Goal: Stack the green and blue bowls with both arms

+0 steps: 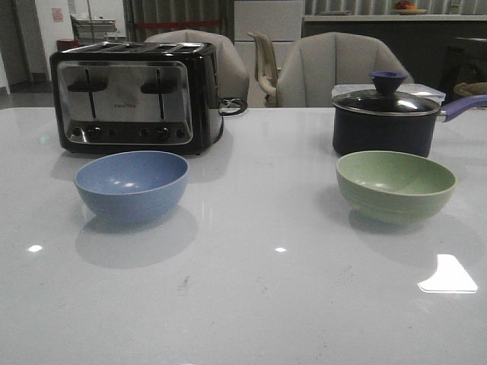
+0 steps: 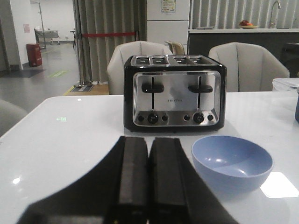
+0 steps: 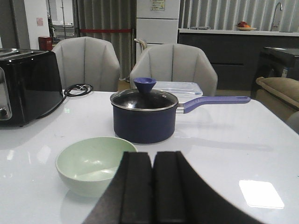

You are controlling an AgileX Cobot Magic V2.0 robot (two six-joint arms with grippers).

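Note:
My gripper will leave the blue bowl's rim (image 1: 131, 153) standing above the green bowl (image 1: 396, 187) when it stacks the bowls, because the bowls' rims look almost equally wide.
The dusty blue bowl (image 1: 132, 184) stands upright and empty on the left of the white table; it also shows in the left wrist view (image 2: 231, 161). The pale green bowl (image 1: 396, 184) stands upright and empty on the right; it also shows in the right wrist view (image 3: 93, 164). Neither arm shows in the front view. My left gripper (image 2: 148, 142) is shut and empty, short of the blue bowl and to one side of it. My right gripper (image 3: 153, 156) is shut and empty, well short of the green bowl and not touching it.
A black and chrome toaster (image 1: 135, 96) stands behind the blue bowl. A dark lidded saucepan (image 1: 388, 120) with a purple handle stands close behind the green bowl, a clear plastic container (image 3: 180, 87) behind it. Grey chairs (image 1: 335, 68) line the table's far edge.

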